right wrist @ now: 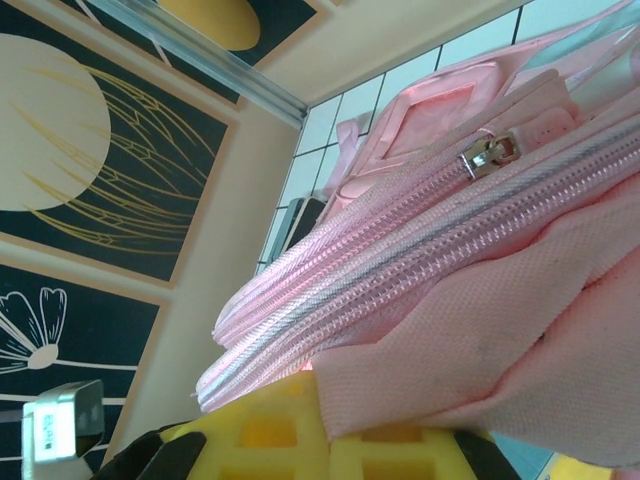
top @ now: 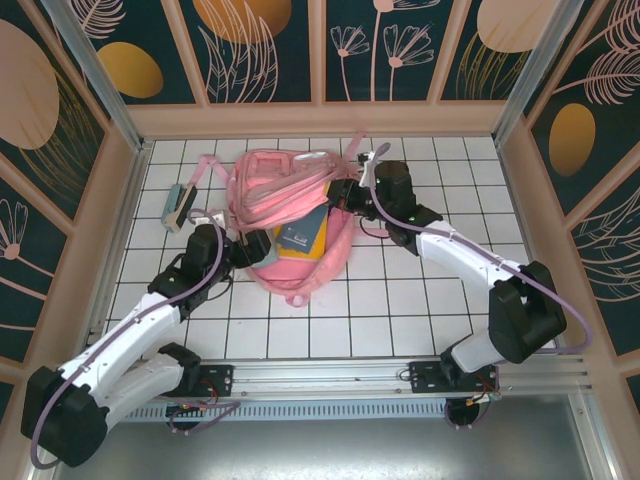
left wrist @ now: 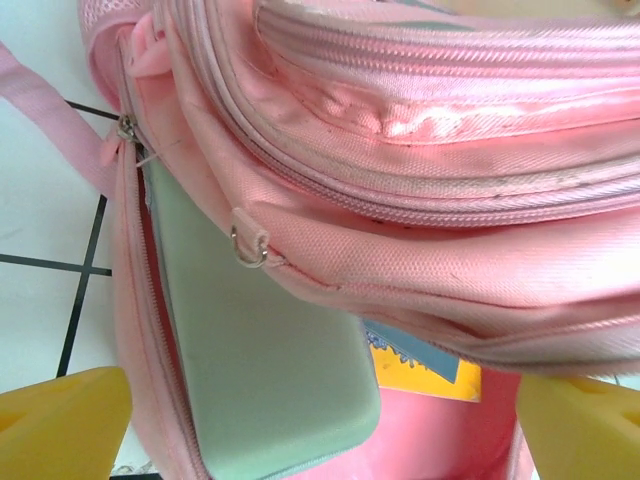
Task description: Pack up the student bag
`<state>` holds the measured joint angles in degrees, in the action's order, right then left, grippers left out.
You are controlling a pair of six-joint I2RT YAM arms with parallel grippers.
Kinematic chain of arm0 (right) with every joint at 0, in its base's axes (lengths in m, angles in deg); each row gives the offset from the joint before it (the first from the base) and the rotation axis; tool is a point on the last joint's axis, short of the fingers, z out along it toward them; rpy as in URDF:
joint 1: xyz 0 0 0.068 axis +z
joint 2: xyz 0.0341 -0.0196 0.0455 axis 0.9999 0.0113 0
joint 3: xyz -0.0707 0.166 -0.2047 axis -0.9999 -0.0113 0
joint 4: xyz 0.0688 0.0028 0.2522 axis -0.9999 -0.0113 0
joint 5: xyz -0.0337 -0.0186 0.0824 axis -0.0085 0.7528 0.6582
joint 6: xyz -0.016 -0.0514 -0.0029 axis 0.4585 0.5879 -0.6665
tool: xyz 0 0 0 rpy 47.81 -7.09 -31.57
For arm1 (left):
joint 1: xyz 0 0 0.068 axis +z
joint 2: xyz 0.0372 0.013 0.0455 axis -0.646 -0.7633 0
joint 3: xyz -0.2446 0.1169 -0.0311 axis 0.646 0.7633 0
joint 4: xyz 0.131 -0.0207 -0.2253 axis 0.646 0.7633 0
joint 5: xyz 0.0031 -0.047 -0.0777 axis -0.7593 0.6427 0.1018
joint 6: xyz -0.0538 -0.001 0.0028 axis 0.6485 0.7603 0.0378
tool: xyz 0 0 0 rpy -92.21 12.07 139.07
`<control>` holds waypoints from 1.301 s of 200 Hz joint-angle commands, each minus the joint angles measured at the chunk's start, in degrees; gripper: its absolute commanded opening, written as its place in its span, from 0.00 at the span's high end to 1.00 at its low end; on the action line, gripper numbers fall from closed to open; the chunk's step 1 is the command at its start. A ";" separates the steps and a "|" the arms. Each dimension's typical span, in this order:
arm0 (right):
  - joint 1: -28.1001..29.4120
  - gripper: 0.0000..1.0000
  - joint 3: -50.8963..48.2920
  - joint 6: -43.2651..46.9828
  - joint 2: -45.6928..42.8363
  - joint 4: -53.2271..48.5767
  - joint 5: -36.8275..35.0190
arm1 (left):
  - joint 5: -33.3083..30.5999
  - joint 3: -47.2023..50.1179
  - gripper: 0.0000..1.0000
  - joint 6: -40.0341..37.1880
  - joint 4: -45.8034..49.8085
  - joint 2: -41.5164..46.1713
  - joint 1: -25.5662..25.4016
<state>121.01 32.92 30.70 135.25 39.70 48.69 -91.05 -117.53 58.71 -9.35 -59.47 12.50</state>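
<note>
The mint-green pencil case (left wrist: 265, 335) is inside the student bag, so the robot's left gripper should keep going to the grey-teal item (top: 179, 207) and close there.
The student bag (top: 285, 190), a large light-pink backpack, lies open in the middle of the white tiled table (top: 420, 300). A blue and a yellow book (top: 300, 238) show inside its mouth. In the left wrist view a mint-green pencil case (left wrist: 260, 370) lies partly inside the bag (left wrist: 450, 200), under its front flap, next to the yellow book (left wrist: 425, 372). My left gripper (left wrist: 320, 440) is open at the bag's mouth (top: 258, 247), its yellow fingers (left wrist: 60, 420) wide apart on either side of the case. My right gripper (right wrist: 325, 440) is shut on the bag's pink fabric edge (right wrist: 480, 340) at the bag's right side (top: 352, 192).
A grey-teal item (top: 178, 205) lies at the table's left, beside a pink strap (top: 205, 168). Beige walls with dark flower panels enclose the table on three sides. An aluminium rail (top: 330, 375) runs along the near edge between the arm bases.
</note>
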 commanded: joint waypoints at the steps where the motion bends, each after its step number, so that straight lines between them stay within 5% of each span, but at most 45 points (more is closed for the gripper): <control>1: -2.47 1.00 2.07 1.40 0.79 4.35 -1.80 | 0.10 -3.26 0.02 0.86 2.45 2.96 -0.02; 49: -4.71 1.00 -0.61 1.48 0.00 5.93 -0.22 | -18.64 -12.87 0.01 2.50 13.29 -0.53 0.63; 74: -5.03 1.00 -2.30 1.01 -0.72 7.72 1.13 | -19.93 -16.41 0.01 0.79 12.90 -6.00 5.92; 137: -5.10 1.00 -5.75 0.41 -2.40 11.43 4.21 | -19.37 -30.13 0.01 -5.30 10.33 -28.43 23.09; 174: -5.03 1.00 -5.60 0.30 -2.82 11.55 5.04 | -11.82 -33.94 0.01 -7.69 4.85 -39.20 33.35; 260: -5.19 1.00 -5.52 -0.02 -1.26 12.07 5.32 | -2.03 -42.39 0.08 -12.01 4.46 -57.52 41.65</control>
<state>116.77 27.32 30.68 134.99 46.12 54.66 -98.22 -157.93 48.52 -3.60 -114.48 52.43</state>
